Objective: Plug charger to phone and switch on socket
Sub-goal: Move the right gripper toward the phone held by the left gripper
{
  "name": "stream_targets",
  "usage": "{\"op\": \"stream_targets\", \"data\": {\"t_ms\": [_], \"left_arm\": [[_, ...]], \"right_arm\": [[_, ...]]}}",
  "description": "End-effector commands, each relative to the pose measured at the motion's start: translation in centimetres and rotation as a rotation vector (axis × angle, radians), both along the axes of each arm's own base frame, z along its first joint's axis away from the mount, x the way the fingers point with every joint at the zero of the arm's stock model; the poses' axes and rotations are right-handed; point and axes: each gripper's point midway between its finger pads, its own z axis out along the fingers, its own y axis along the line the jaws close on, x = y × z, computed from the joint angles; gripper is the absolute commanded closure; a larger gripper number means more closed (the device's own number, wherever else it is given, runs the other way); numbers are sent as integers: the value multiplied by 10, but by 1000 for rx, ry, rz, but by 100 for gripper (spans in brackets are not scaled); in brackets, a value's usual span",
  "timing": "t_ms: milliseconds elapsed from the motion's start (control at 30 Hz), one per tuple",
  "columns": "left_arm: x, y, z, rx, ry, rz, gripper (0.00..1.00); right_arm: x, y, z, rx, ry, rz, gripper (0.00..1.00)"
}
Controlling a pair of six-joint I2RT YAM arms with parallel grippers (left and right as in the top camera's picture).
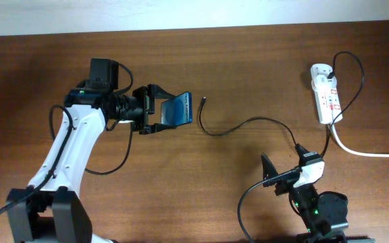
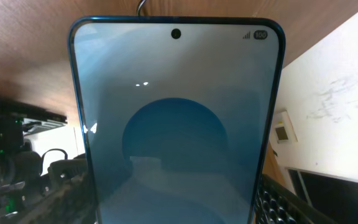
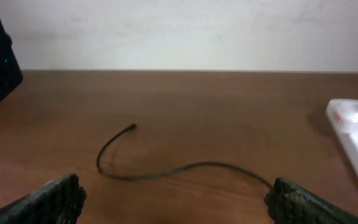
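I should first take the phone by its bottom end [image 1: 187,106] with my right gripper, because my left gripper holds the phone by its sides and leaves that end free.
My left gripper [image 1: 155,110] is shut on the phone [image 1: 177,109], holding it tilted above the table; its blue screen [image 2: 176,124] fills the left wrist view. The charger, a thin black cable [image 1: 248,123], curves across the table, and its plug tip [image 1: 203,101] lies just right of the phone. The cable also shows in the right wrist view [image 3: 166,173] with its tip [image 3: 132,127]. The white socket [image 1: 325,100] lies at the far right, the cable's other end plugged into it [image 3: 356,134]. My right gripper [image 3: 176,202] is open and empty, near the table's front [image 1: 282,177].
A thick white cord [image 1: 363,152] runs from the socket off the right edge. The left arm's black cable [image 1: 117,162] loops around that arm. A white wall stands behind the table's far edge.
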Motion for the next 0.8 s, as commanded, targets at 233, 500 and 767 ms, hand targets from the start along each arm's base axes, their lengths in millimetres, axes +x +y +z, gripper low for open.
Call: {"op": "stream_targets", "data": {"t_ms": [233,500,767], "left_arm": [[6,14,-2,117,-117,-5,100],[13,35,-21,287,-141,32,100],[11,34,-42,526,-167,18,100]], "right_arm": [[29,28,57,12,353,137,2],[65,77,62,411,625,286,2],[76,120,31,492,764,424,11]]}}
